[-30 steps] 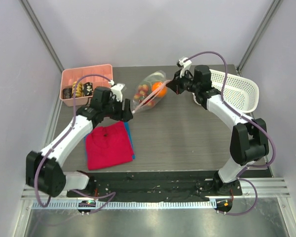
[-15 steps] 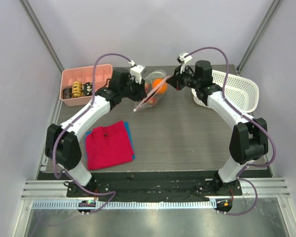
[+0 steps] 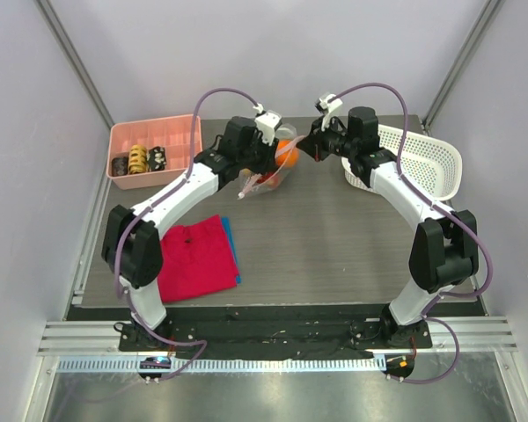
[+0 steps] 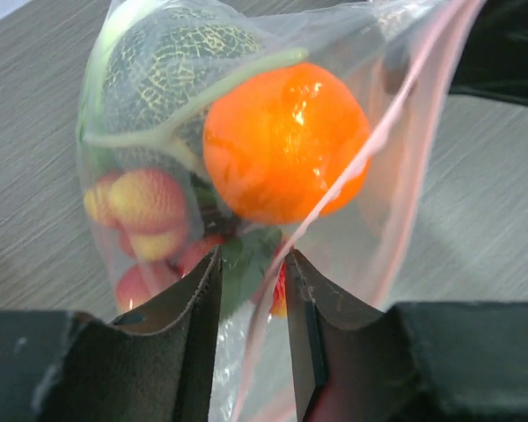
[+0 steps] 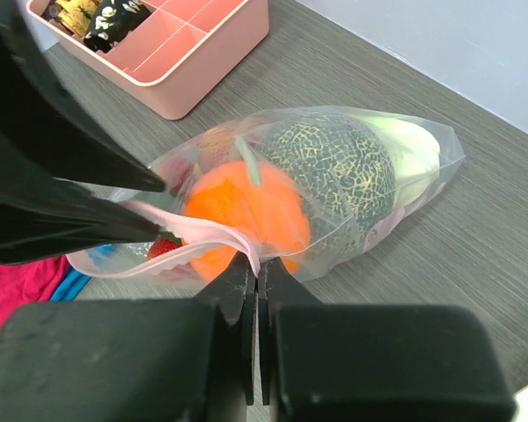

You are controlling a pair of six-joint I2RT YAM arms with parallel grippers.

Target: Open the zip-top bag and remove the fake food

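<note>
The bag's gaping zip strip (image 5: 209,232) is in my closed right gripper, which should open and reach in for the orange ball (image 3: 287,156) while my left gripper holds the bag.
The clear zip-top bag (image 3: 271,178) hangs at the back middle of the table. Through its film I see the fake food: an orange ball (image 4: 282,141), a netted green melon (image 4: 167,61) and red-yellow berries (image 4: 141,202). My right gripper (image 5: 259,262) is shut on the pale pink zip strip (image 5: 202,227), just in front of the orange ball (image 5: 238,202). My left gripper (image 4: 253,255) meets the bag from the opposite side. Its jaws stand a narrow gap apart, with bag film, the strip and a green leaf between them. In the top view, the left gripper (image 3: 266,165) and right gripper (image 3: 304,149) flank the bag.
A pink tray (image 3: 128,136) with small rolls sits at the back left. At the right stands a white lattice basket (image 3: 422,163). A red cloth (image 3: 194,259) lies over a blue one near the front left.
My left arm swung from beside the red cloth up to the bag, and its jaws narrowed around the bag's edge. The bag stayed nearly in place, and the right gripper stayed shut on the strip.
</note>
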